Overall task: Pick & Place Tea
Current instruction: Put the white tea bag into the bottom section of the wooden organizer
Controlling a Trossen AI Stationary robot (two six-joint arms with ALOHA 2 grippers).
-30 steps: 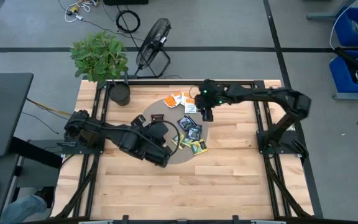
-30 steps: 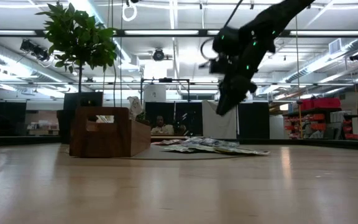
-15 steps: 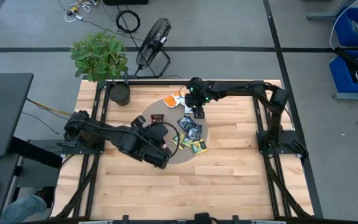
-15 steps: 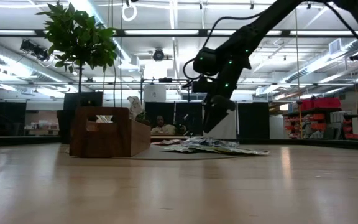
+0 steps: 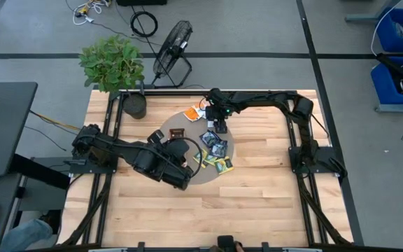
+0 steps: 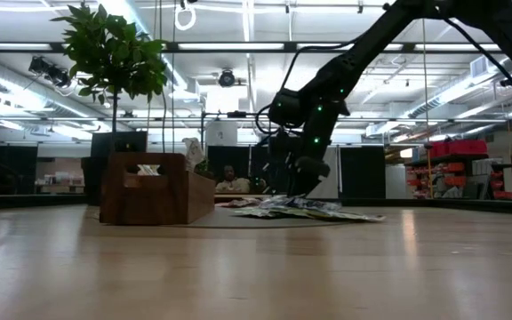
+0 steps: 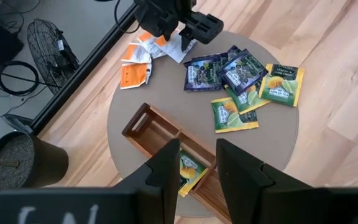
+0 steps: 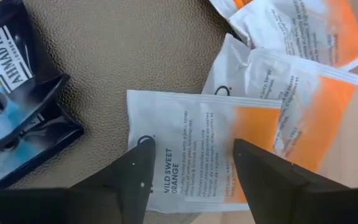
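I should lift clear of the flat orange-and-white sachet [image 8: 194, 143] and come down across its white end [image 8: 137, 127], because both fingers of my right gripper are over the sachet, inside its ends.
Tea sachets lie on a round grey mat [image 5: 208, 175]: orange-and-white ones [image 5: 196, 112] at its far side, dark blue ones [image 5: 214, 143] and yellow-green ones [image 5: 220, 165] nearer. My right gripper [image 8: 194, 174] points steeply down, low over an orange-and-white sachet [image 8: 191, 143]. It is open, with both fingertips over the sachet's face; I cannot tell whether they touch it. My left gripper [image 7: 197, 171] hangs open, high above the wooden tray [image 7: 160, 140], where a yellow-green sachet [image 7: 191, 169] lies in one compartment.
A potted plant [image 5: 114, 66] stands at the table's far left corner and a floor fan [image 5: 173, 49] behind the far edge. Bare wooden tabletop [image 5: 257, 203] stretches along the near side and to the right of the mat.
My right gripper has come down and gone toward the table's left, from high above the mat's far right side to just over the orange-and-white sachets. Its fingers have stayed open.
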